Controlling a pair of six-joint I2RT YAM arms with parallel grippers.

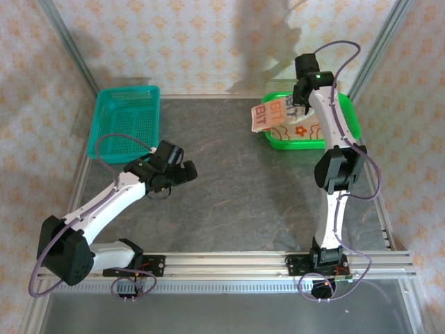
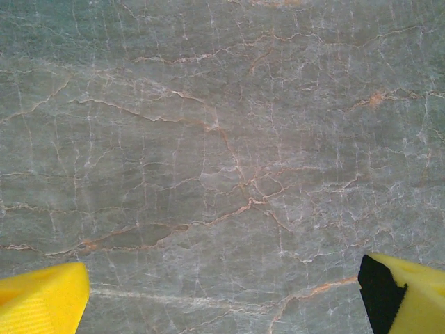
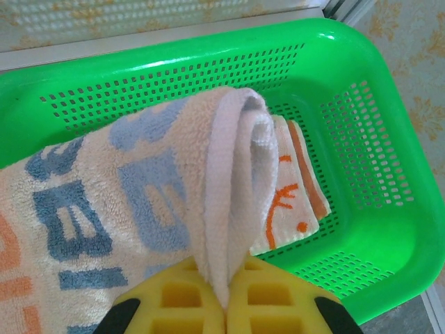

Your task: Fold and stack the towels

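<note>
My right gripper goes on drawing the lettered towel's loose end (image 1: 261,117) inward, as it hangs over the green basket's rim, until that end lies over the lower towel (image 1: 299,132).
A cream towel (image 3: 104,202) with blue and orange letters hangs from my right gripper (image 3: 226,289), whose yellow jaws are shut on a pinched fold of its edge. In the top view that towel (image 1: 268,115) drapes over the left rim of the green basket (image 1: 348,111), with my right gripper (image 1: 300,97) above it. A second towel (image 3: 288,202), cream with orange marks, lies on the floor of the green basket (image 3: 375,209). My left gripper (image 1: 182,171) hovers open over bare table at the left; its yellow fingertips (image 2: 42,303) stand wide apart with nothing between them.
A teal mesh basket (image 1: 125,122) stands at the back left of the grey marbled table (image 1: 229,202). Metal frame posts and patterned walls close in the back and sides. An aluminium rail (image 1: 229,263) carrying both arm bases runs along the near edge.
</note>
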